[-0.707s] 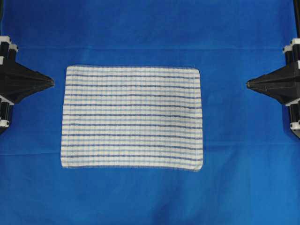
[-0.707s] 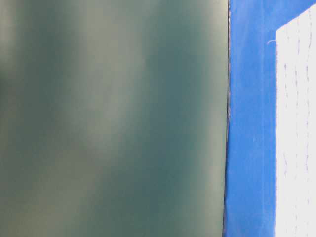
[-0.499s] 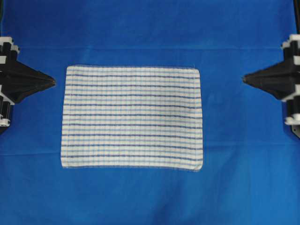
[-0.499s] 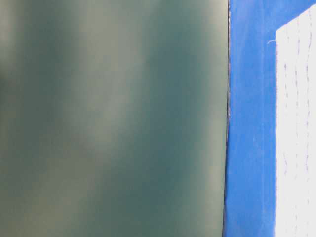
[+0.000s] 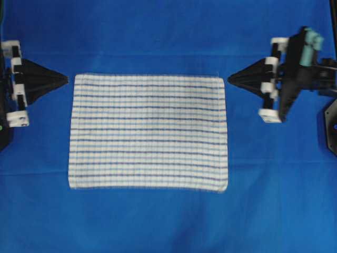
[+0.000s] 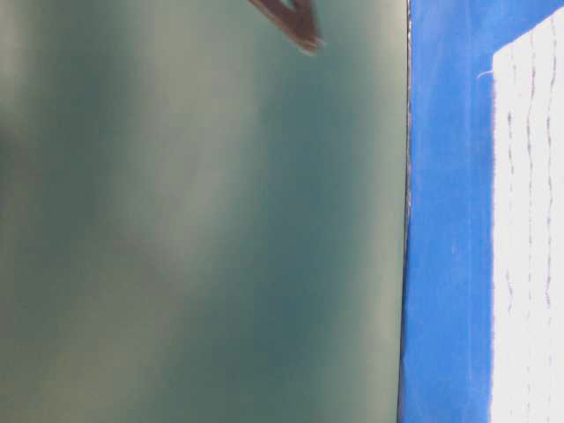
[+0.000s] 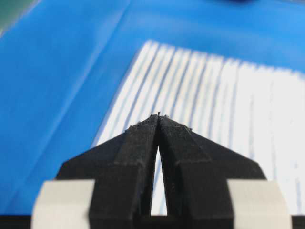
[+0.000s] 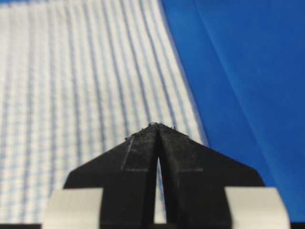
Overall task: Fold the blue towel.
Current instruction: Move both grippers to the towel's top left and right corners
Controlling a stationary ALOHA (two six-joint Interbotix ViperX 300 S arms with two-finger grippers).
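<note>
My right gripper should keep going, because the blue towel's far corner [image 5: 219, 81] lies flat just in front of its fingers. It should move on toward that corner and close there.
The blue towel [image 5: 148, 132], white with thin blue stripes, lies flat and unfolded in the middle of the overhead view. It also fills much of the left wrist view [image 7: 214, 109] and the right wrist view [image 8: 81, 95]. My left gripper [image 5: 67, 80] points at the towel's far left corner, just off its edge, tips together and empty [image 7: 158, 116]. My right gripper [image 5: 228, 80] points at the far right corner, its tips nearly touching the towel's edge, also shut on nothing [image 8: 158, 126]. In the table-level view a strip of towel [image 6: 529, 229] shows at the right.
A plain blue sheet [image 5: 158, 221] covers the whole table, with soft creases. In the table-level view a blurred grey-green surface [image 6: 194, 229] fills the left, and a dark gripper tip [image 6: 295, 22] shows at the top.
Both arms have moved inward toward the towel's far corners. The right arm came much farther, and its tip now shows in the table-level view.
</note>
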